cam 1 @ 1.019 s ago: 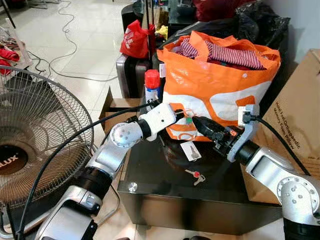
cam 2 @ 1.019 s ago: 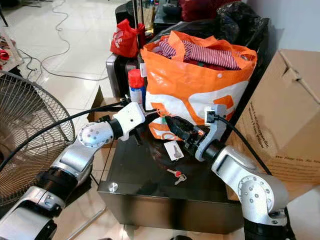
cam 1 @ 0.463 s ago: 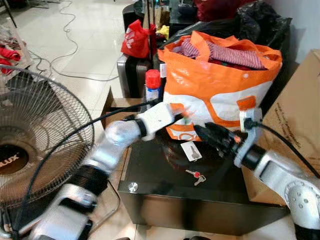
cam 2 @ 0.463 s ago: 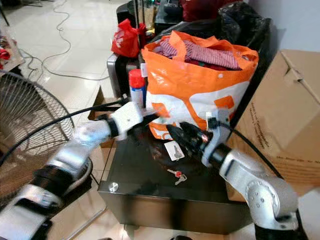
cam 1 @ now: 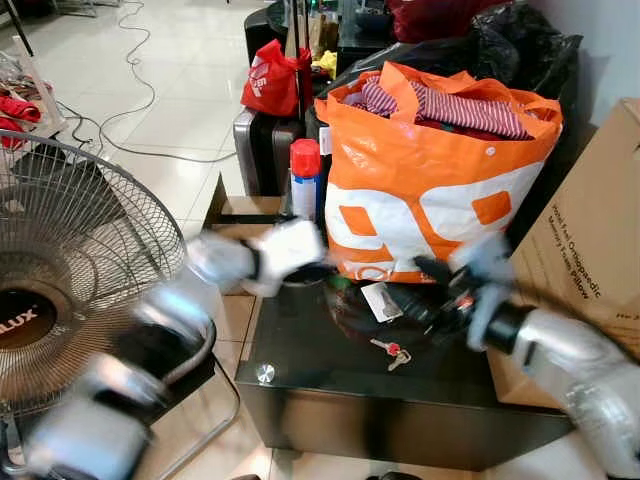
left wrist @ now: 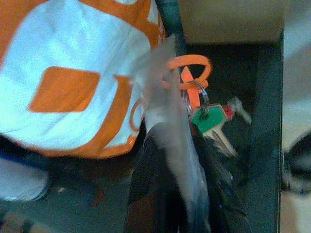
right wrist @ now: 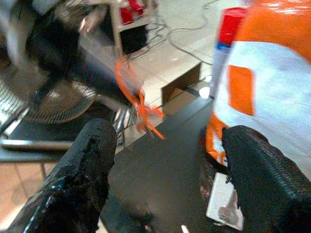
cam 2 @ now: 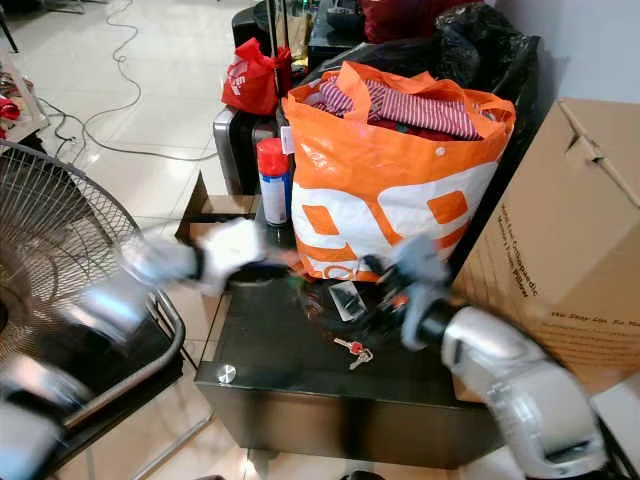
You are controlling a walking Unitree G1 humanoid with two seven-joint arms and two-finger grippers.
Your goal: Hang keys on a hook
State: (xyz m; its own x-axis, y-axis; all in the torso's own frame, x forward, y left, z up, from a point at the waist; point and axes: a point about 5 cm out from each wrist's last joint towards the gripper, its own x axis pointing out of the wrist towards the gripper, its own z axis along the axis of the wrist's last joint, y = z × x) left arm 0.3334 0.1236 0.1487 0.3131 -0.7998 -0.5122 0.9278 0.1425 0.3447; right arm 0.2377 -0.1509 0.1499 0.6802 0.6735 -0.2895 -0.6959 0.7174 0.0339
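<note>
The orange loop bends outward in an open curve, so its opening should stay round when I bring the keys to the hook.
My left gripper, blurred by motion, hovers over the left edge of the black glass table. In the left wrist view the left gripper is shut on a key bundle with an orange loop and a green key head. My right gripper is low over the table in front of the orange bag, and its fingers stand wide apart with nothing between them. A second set of keys with a red head lies on the table beside a white tag.
A red-capped spray can stands left of the bag. A large floor fan is at the left and a cardboard box at the right. A red bag, dark luggage and floor cables lie behind.
The left arm has swung back to the left and lower, away from the bag, taking the key bundle along. The right gripper has dropped toward the table. Both arms are blurred.
</note>
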